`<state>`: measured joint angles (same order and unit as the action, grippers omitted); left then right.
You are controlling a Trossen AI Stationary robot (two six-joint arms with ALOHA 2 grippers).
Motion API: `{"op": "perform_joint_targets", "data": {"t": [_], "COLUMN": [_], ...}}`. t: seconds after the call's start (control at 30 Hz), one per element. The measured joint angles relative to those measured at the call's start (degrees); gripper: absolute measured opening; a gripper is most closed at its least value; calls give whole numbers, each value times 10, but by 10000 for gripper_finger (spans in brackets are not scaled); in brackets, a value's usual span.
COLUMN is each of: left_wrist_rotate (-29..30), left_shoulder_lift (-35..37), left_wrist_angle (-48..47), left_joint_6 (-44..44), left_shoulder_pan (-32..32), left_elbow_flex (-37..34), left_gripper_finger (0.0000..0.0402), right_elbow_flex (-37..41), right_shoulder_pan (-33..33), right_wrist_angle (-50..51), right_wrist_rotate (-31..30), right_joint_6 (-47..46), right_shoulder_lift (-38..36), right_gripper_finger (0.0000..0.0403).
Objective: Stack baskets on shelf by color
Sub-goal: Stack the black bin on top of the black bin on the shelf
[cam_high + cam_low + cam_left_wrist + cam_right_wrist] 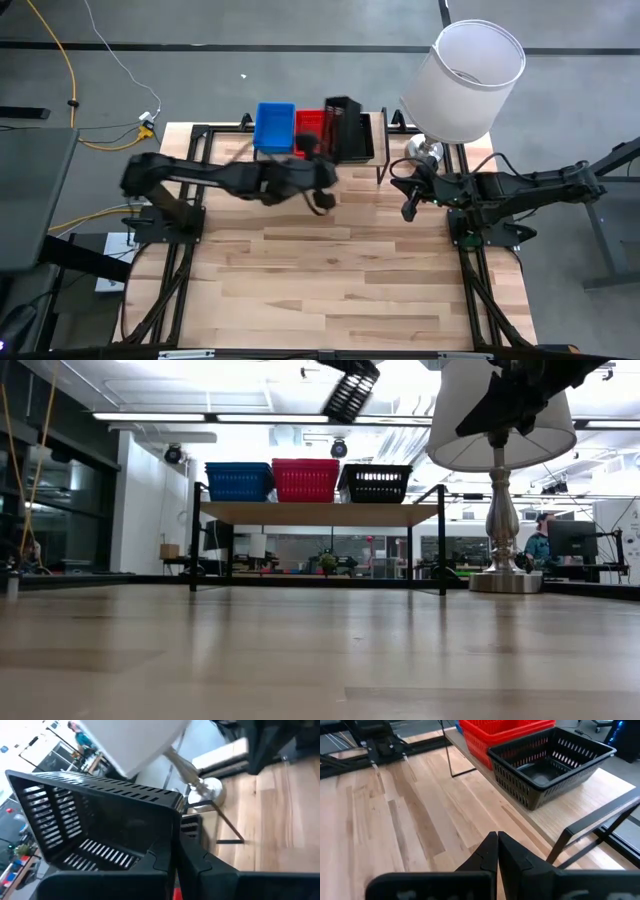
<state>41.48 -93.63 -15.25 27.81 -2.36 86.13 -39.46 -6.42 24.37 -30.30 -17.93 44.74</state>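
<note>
The held black basket point(350, 397) hangs clear above the shelf's empty black basket point(375, 482). My left gripper should keep lowering it until its lower end sits inside, then let go.
On the shelf point(320, 513) stand blue baskets point(240, 481), red baskets point(305, 479) and a black basket point(375, 482) in a row, on their bottoms. A second black basket point(352, 390) hangs tilted in the air above the shelf, with my left gripper point(175, 862) shut on it. In the high view that held basket point(342, 112) stands on edge over the shelf's black one point(356, 145). My right gripper point(497, 852) is shut on nothing, above the table to the right of the shelf. My left gripper pinches the black basket's side wall near a corner point(174, 837) between its two fingers. The fingers come from the table's left, slanting slightly down. The basket is lifted clear above the shelf, tipped on edge, with its open side toward the wrist camera.
A lamp with a white shade point(465, 80) stands on its metal foot point(505, 580) right of the shelf, close to my right gripper point(408, 208). Bare wood table top point(340, 280) lies in front of the shelf. A person sits at a screen point(540, 545) in the room behind.
</note>
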Motion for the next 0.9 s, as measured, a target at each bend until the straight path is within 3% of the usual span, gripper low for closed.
{"op": "perform_joint_targets", "data": {"t": [0.2, 0.33, 0.63, 0.9], "left_wrist_rotate": [54, 48, 4, -84], "left_shoulder_lift": [-109, -147, -174, -173], "left_wrist_angle": [-43, -46, -75, -108], "left_joint_6": [-9, -30, -77, -82], "left_shoulder_pan": [-2, -16, -61, -94], "left_elbow_flex": [112, 148, 158, 158], "left_gripper_finger": [1, 1, 1, 8], "right_elbow_flex": [0, 0, 0, 0], "right_shoulder_pan": [0, 0, 0, 0], "right_wrist_angle": [2, 2, 2, 4], "right_wrist_rotate": [-12, -12, -12, -12], "right_joint_6": [2, 4, 4, 4], "right_shoulder_lift": [11, 20, 22, 21], "right_gripper_finger": [0, 0, 0, 0]}}
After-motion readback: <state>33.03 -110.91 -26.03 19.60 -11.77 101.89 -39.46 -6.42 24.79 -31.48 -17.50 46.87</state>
